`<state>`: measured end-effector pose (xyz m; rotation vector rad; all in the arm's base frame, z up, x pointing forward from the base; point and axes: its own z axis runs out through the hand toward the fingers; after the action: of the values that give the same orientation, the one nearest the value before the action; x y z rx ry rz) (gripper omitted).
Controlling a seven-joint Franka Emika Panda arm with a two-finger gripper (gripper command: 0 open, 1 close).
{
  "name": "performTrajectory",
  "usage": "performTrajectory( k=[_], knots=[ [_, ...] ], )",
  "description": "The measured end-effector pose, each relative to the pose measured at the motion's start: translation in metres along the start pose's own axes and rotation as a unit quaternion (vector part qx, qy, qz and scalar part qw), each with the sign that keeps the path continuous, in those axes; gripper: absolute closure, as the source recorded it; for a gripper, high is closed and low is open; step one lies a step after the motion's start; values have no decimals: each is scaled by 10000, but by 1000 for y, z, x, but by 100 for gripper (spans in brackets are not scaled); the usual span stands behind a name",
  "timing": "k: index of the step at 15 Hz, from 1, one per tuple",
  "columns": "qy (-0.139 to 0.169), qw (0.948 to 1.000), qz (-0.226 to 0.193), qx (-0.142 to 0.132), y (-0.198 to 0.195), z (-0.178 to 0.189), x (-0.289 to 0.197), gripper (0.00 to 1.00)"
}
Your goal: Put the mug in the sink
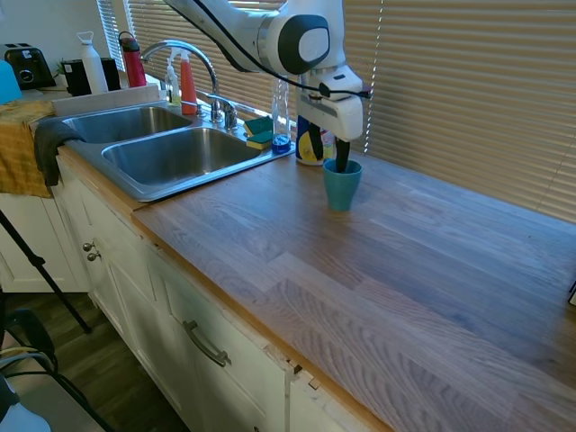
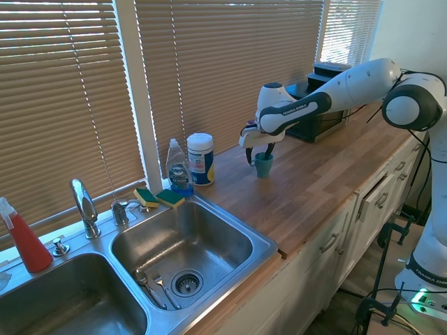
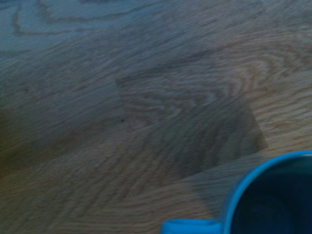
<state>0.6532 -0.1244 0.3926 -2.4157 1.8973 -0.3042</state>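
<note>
My gripper will keep the mug (image 1: 341,192) about upright when it closes and I lift the mug, because it straddles the mug's side at its rim (image 1: 343,166).
The teal-blue mug (image 1: 342,185) (image 2: 263,166) stands upright on the wooden counter, to the right of the sink (image 1: 135,184) (image 2: 269,246). My gripper (image 1: 342,164) (image 2: 260,153) hangs straight over it, open. One finger (image 2: 249,156) is outside the mug's wall and the other dips inside the rim. The mug rests on the wood and is not lifted. The wrist view shows the mug's rim (image 3: 273,195) and a stub of handle over the wood grain. Both steel basins lie in front of the curved chrome faucet (image 1: 193,54) (image 2: 84,206).
A white-and-yellow wipes canister (image 2: 200,159) (image 1: 310,144), a dish soap bottle (image 2: 178,167) and sponges (image 2: 159,197) stand between mug and sink, along the window blinds. Cutlery (image 2: 150,283) lies in the near basin. A red spray bottle (image 2: 24,237) stands behind the sink, and a black appliance (image 2: 318,105) down the counter.
</note>
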Motion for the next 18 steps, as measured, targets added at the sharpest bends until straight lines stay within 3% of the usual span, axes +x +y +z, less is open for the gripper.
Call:
performTrajectory(
  k=[6,7,18],
  knots=[
    [-78,9997,-54,-215,5,14,0,0],
    [-87,9997,-78,-236,5,15,0,100],
    [-161,9991,-185,-351,5,28,-8,100]
  ],
)
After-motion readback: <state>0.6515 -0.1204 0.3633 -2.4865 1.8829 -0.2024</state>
